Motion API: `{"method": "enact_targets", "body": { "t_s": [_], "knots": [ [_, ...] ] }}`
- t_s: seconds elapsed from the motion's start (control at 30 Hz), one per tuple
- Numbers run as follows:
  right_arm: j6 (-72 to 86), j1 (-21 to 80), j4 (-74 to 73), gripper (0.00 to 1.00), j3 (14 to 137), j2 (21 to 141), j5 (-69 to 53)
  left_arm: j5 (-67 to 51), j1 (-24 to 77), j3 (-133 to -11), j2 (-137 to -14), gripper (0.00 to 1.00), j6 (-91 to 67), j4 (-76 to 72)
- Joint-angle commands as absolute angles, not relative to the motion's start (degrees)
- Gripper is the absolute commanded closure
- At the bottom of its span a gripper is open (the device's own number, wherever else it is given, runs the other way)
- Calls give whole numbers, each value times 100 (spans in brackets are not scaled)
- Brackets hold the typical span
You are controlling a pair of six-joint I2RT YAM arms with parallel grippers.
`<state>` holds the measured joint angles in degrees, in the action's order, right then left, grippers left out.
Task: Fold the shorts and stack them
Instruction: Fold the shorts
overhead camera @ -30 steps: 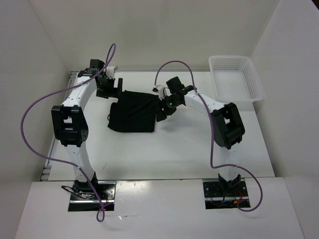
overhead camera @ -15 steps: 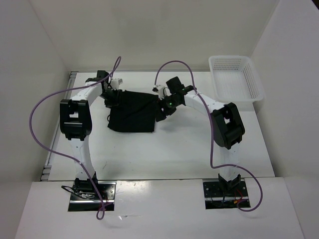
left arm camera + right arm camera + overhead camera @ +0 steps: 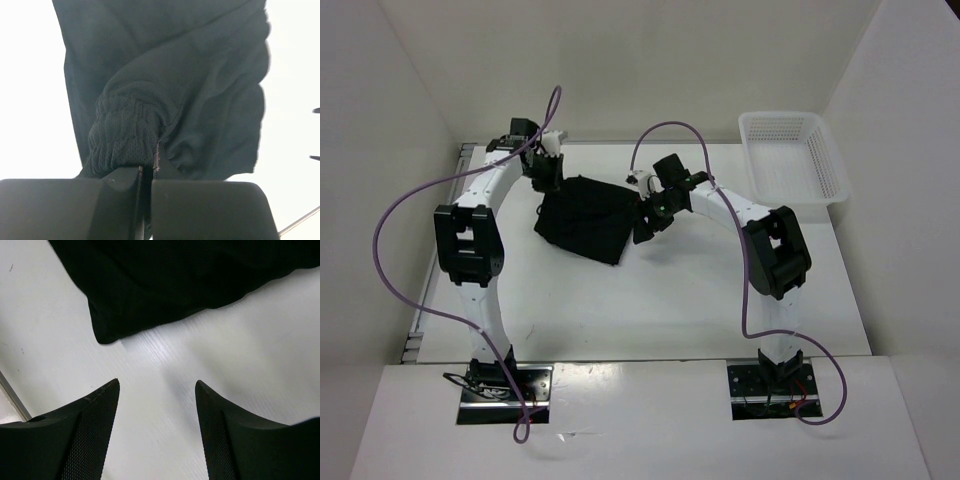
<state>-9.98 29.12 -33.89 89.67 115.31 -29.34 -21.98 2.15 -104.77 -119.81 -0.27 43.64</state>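
My right gripper is close at their edge (image 3: 626, 232) as the shorts lie crooked, so it should back away while my left gripper drags the shorts toward the middle.
The black shorts (image 3: 585, 218) lie folded into a compact patch at the back middle of the table, turned slightly askew. My left gripper (image 3: 548, 168) is shut on the shorts' gathered waistband (image 3: 125, 135) at their back left corner, and in the left wrist view the fabric hangs away from the pinched edge. My right gripper (image 3: 643, 228) stands open just off the right edge of the shorts. In the right wrist view only bare table lies between its fingertips (image 3: 107, 390), with a corner of the shorts (image 3: 107, 332) a little ahead of them.
A white mesh basket (image 3: 825, 165) stands at the back right corner of the table. White walls close in at the back and both sides. Purple cables loop over both arms.
My left gripper has shut on the waistband corner and pulled it up. The shorts have skewed, their front left edge drawn in. The right gripper has barely moved.
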Motion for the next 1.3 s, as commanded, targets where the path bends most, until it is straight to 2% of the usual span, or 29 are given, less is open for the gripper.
{"method": "enact_targets", "body": {
  "t_s": [0.0, 0.17, 0.3, 0.43, 0.53, 0.6, 0.7, 0.77, 0.8, 0.87, 0.93, 1.1, 1.27],
  "knots": [
    [-1046, 2979, -3217, 33, 9026, 11531, -2918, -2479, 316, -10995, -11496, 100, 0, 4289],
    [-1160, 2979, -3270, 34, 8921, 11479, -2865, -2479, 316, -11241, -11575, 100, 0, 4228],
    [-1160, 2979, -3270, 34, 8921, 11479, -2813, -2540, 316, -11732, -12118, 99, 0, 4123],
    [-1212, 2979, -3322, 34, 8921, 11540, -2690, -2163, 316, -12356, -12822, 81, 0, 3885],
    [-1213, 2979, -3375, 34, 8859, 11435, -2610, -1759, 255, -12892, -13411, 77, 0, 3832],
    [-1213, 2979, -3375, 34, 8746, 11356, -2549, -1539, 124, -12955, -13666, 70, 0, 3762],
    [-1152, 2909, -3322, 34, 8692, 11294, -2444, -1468, -8, -12894, -13737, 51, 0, 3710],
    [-1099, 2857, -3270, 34, 8771, 11294, -2443, -1354, -9, -12894, -13808, 45, 0, 3709],
    [-1046, 2856, -3270, 34, 8832, 11294, -2443, -1301, -61, -12894, -13808, 29, 0, 3709],
    [-810, 2804, -3190, 34, 9095, 11347, -2443, -1301, -62, -12955, -13712, 11, 0, 3709],
    [-407, 2717, -3024, 34, 9307, 11417, -2443, -1301, -114, -12955, -13449, 0, 0, 3709],
    [368, 2400, -2733, 33, 9957, 11865, -2443, -1354, -167, -11974, -12579, 0, 0, 3823],
    [1255, 2285, -2462, 33, 10239, 12373, -2584, -1696, -167, -9972, -11971, 0, 0, 3649]
  ]
}}
